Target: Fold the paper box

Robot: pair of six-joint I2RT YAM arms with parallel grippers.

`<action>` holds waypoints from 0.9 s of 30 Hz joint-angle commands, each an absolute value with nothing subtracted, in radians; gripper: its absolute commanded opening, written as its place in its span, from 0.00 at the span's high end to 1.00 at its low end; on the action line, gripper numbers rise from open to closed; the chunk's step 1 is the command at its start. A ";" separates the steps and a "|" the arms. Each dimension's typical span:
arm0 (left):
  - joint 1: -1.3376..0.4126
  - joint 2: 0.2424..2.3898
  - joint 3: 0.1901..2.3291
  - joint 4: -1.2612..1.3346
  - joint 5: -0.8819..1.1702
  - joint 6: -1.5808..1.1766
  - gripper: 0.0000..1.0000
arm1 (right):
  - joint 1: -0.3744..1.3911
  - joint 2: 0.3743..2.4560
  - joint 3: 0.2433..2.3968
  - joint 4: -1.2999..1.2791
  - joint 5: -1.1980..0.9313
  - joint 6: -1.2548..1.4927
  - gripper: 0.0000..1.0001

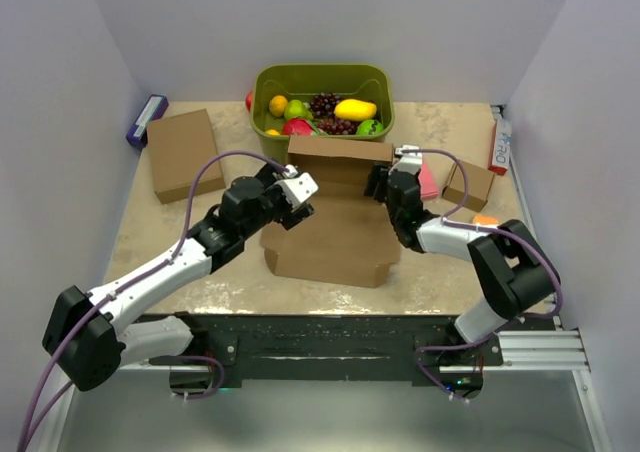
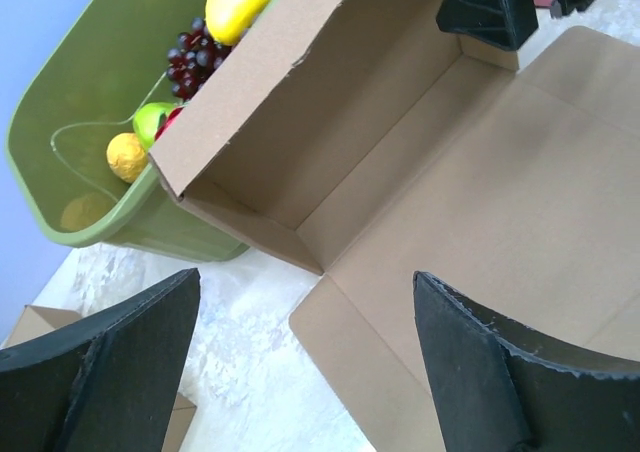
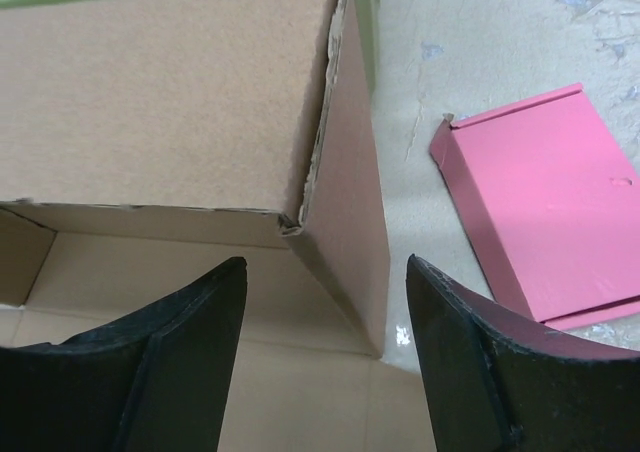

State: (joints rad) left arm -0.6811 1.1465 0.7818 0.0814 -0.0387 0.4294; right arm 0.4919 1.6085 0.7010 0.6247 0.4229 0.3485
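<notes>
My gripper will lift and turn the box's raised tray, and the brown lid [image 1: 335,234] should swing around with it, because a long crease still joins them.
The paper box [image 1: 335,227] lies open at mid-table, its brown lid flat and its tray raised on its side against the green bin. My left gripper [image 1: 298,194] is open over the box's left edge; its view shows the box [image 2: 480,172] with a flat side flap [image 2: 360,362] between the fingers. My right gripper [image 1: 383,184] is open at the box's right far corner; its view shows the raised tray [image 3: 160,102], with an upright side wall [image 3: 355,212] between the fingers. Neither gripper holds anything.
A green bin [image 1: 322,82] of toy fruit stands just behind the box. A closed brown cardboard box [image 1: 183,152] lies at the left, a small cardboard cube [image 1: 468,184] at the right. A pink box [image 3: 550,212] lies beside the right gripper. A purple item [image 1: 146,120] is far left.
</notes>
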 commanded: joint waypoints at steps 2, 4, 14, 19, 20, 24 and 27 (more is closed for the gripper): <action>-0.680 1.176 0.828 0.112 -0.011 0.429 0.09 | 0.494 1.491 0.689 0.540 0.396 0.373 0.30; -0.681 1.219 0.842 0.127 -0.011 0.442 0.09 | 0.495 1.410 0.663 0.497 0.391 0.373 0.29; -0.732 1.502 1.092 0.140 -0.078 0.535 0.10 | 0.447 1.063 0.626 0.226 0.419 0.383 0.16; -0.738 1.663 1.208 0.133 -0.104 0.594 0.09 | 0.354 0.948 0.630 0.138 0.328 0.405 0.16; -0.738 1.680 1.221 0.133 -0.107 0.612 0.09 | 0.351 0.931 0.629 0.132 0.313 0.402 0.16; -0.739 1.761 1.265 0.164 -0.149 0.638 0.08 | 0.347 0.865 0.632 0.085 0.301 0.388 0.15; -0.739 1.792 1.284 0.182 -0.169 0.652 0.17 | 0.345 0.842 0.632 0.074 0.292 0.388 0.14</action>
